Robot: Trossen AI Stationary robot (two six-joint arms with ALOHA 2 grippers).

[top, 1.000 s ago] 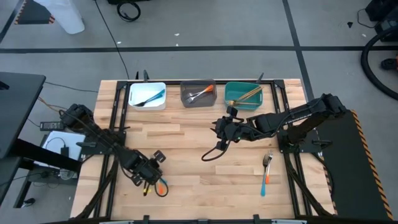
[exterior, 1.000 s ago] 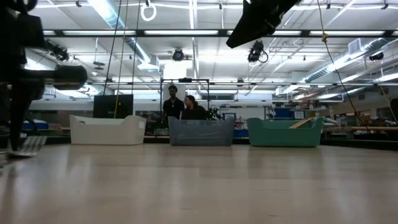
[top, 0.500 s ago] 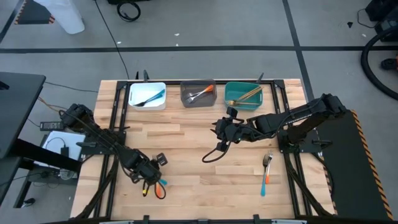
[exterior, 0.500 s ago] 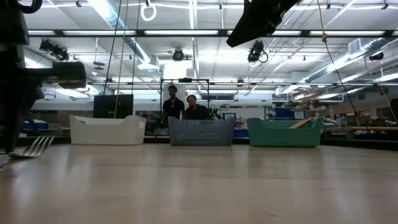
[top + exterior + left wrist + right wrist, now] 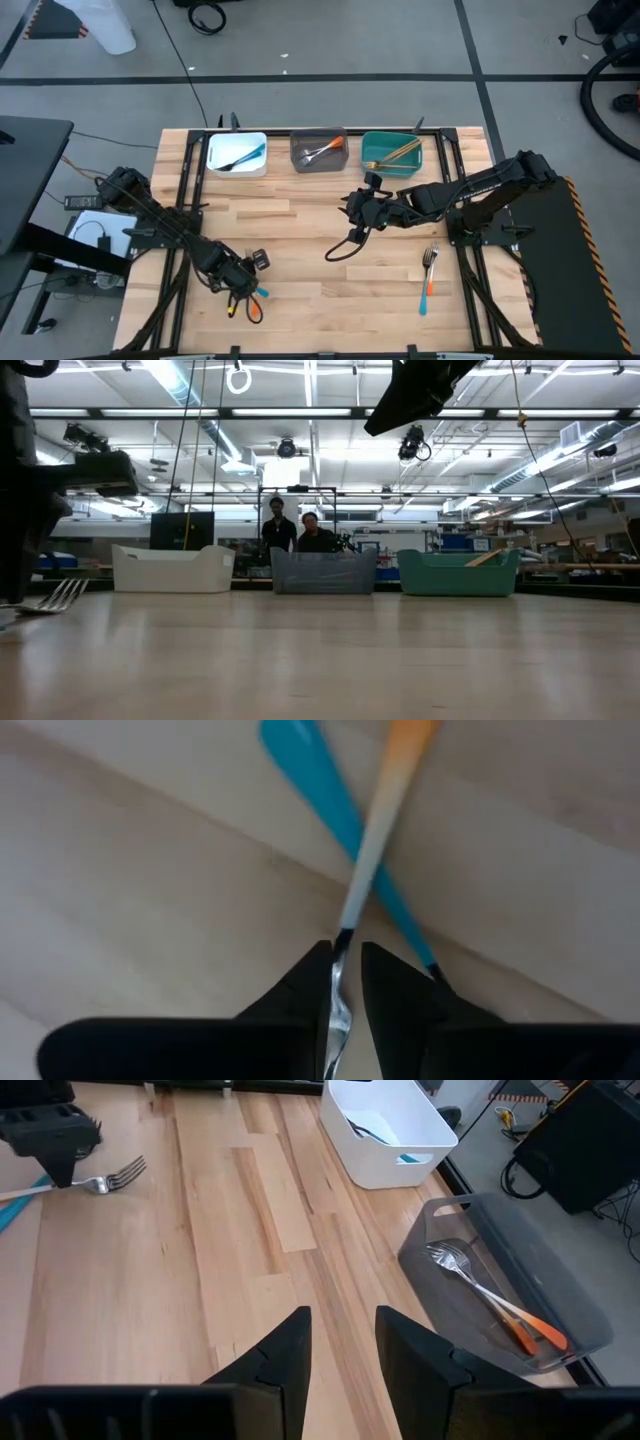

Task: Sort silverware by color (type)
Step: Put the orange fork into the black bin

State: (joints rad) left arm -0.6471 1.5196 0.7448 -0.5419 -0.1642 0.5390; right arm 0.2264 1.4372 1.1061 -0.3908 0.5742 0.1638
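Observation:
My left fingers have the orange-handled fork slanting between them, across the blue-handled utensil, so I'll open, align with the fork's neck point(image 5: 343, 940) and pinch it squarely before lifting.
My left gripper point(image 5: 240, 283) stands near the table's near left and is only partly open around a fork with a silver head and an orange handle point(image 5: 385, 800). The fork's tines point(image 5: 57, 596) show at table height. A blue-handled utensil point(image 5: 330, 800) lies on the table, crossing under the orange handle. My right gripper point(image 5: 352, 207) hangs open above the middle of the table with nothing between its fingers point(image 5: 285, 1345). Two other forks, one with an orange and one with a blue handle, lie at the near right. My left gripper has the fork's silver neck point(image 5: 338, 975) between its two slightly parted fingers, not yet pinched, just where the handle begins. The fingers come from above, pointing steeply down, and lie across the fork. The fork sits about level at table height; whether it is lifted clear, I cannot tell.
Three bins stand in a row at the far edge: white point(image 5: 237, 153) with a blue-handled piece, grey point(image 5: 318, 150) with an orange-handled piece, teal point(image 5: 391, 150) with gold pieces. A black cable point(image 5: 340, 248) hangs below the right arm. People stand in the room beyond.
My left gripper has rolled about its own axis without shifting place. The orange-handled fork has turned with it: its handle has swung toward the table's near edge, across the blue-handled utensil, which has stayed where it was.

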